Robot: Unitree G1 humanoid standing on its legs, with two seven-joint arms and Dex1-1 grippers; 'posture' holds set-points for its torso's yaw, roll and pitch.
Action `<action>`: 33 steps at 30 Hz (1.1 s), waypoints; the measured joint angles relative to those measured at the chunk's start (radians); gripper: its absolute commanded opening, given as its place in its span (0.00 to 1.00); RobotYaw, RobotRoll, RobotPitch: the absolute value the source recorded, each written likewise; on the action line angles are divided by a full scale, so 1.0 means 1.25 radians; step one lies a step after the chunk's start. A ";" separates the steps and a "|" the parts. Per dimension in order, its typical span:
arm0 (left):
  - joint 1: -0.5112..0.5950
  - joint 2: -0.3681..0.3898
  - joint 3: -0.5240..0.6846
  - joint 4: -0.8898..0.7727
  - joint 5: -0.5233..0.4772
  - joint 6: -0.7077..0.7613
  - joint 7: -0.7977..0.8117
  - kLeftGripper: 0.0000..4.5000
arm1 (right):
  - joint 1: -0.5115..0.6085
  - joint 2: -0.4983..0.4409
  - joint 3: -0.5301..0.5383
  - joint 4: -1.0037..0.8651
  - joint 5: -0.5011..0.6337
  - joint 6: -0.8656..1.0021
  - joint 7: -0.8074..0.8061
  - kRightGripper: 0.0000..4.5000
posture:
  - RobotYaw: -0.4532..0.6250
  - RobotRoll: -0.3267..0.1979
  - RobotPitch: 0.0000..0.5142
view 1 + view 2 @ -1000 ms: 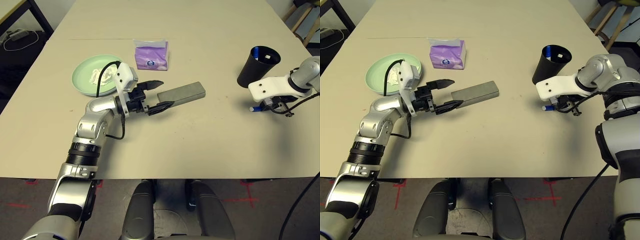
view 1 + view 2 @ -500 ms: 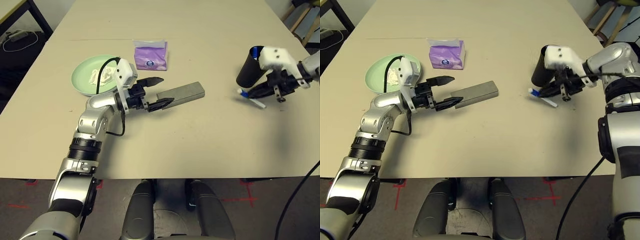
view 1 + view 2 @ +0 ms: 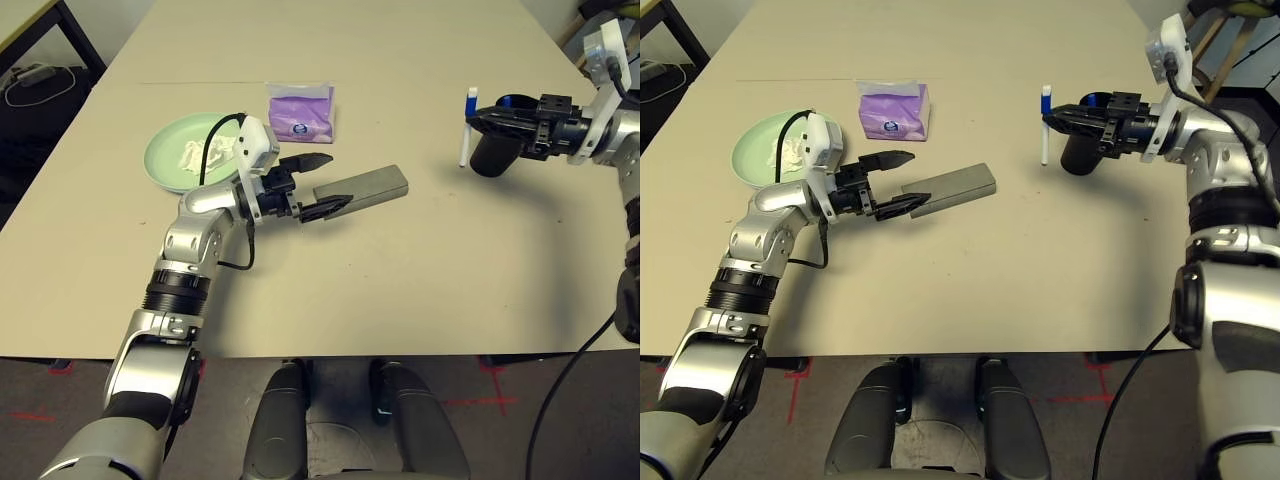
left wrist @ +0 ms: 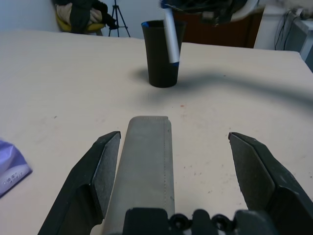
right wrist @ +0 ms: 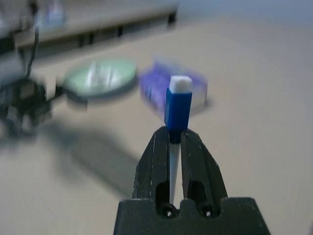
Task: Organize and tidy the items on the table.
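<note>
I should swing my right gripper up and to the right and turn it, because the white pen [image 3: 464, 145] hangs next to the black cup. I should then bring the pen above the cup's opening [image 3: 517, 101] before I let it go.
My left gripper [image 3: 326, 184] stands open, its fingers [image 4: 103, 167] astride the near end of the grey-green glasses case [image 3: 368, 185], which lies flat on the table [image 3: 420, 290]. Off to the right, my right gripper [image 3: 479, 118] is shut on a small white pen [image 3: 467, 127] with a blue cap. The pen hangs upright in the air just left of the black cup [image 3: 494, 157]. The light green plate [image 3: 168, 168] holds crumpled white tissue [image 3: 196, 153] behind my left wrist. The purple tissue pack [image 3: 301, 112] sits beyond the case.
A dark-legged desk [image 3: 45, 25] with cables on the floor stands past the table's far left corner. Wooden furniture legs [image 3: 600, 40] show past the far right corner. The near edge of the table runs just below my left elbow.
My right gripper has lifted the pen off the table beside the cup and swung it up and left, so it now hangs upright. The left gripper has stayed open at the case.
</note>
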 measured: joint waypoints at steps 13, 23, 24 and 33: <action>0.009 0.009 -0.001 -0.002 0.000 0.005 0.002 1.00 | 0.003 0.113 -0.016 -0.178 0.015 -0.016 -0.335 0.02 | 0.52 0.62 0.23; 0.009 0.009 -0.001 -0.002 0.000 0.005 0.002 1.00 | -0.024 0.074 -0.030 -0.170 -0.036 0.039 -0.601 0.02 | 0.51 0.62 0.24; 0.009 0.009 -0.001 -0.001 0.000 0.005 0.002 1.00 | -0.028 0.070 -0.030 -0.169 -0.042 0.056 -0.634 0.02 | 0.51 0.62 0.24; 0.008 0.009 -0.001 0.000 0.006 0.005 0.003 1.00 | -0.035 0.040 -0.028 -0.158 -0.092 0.116 -0.762 0.02 | 0.52 0.62 0.23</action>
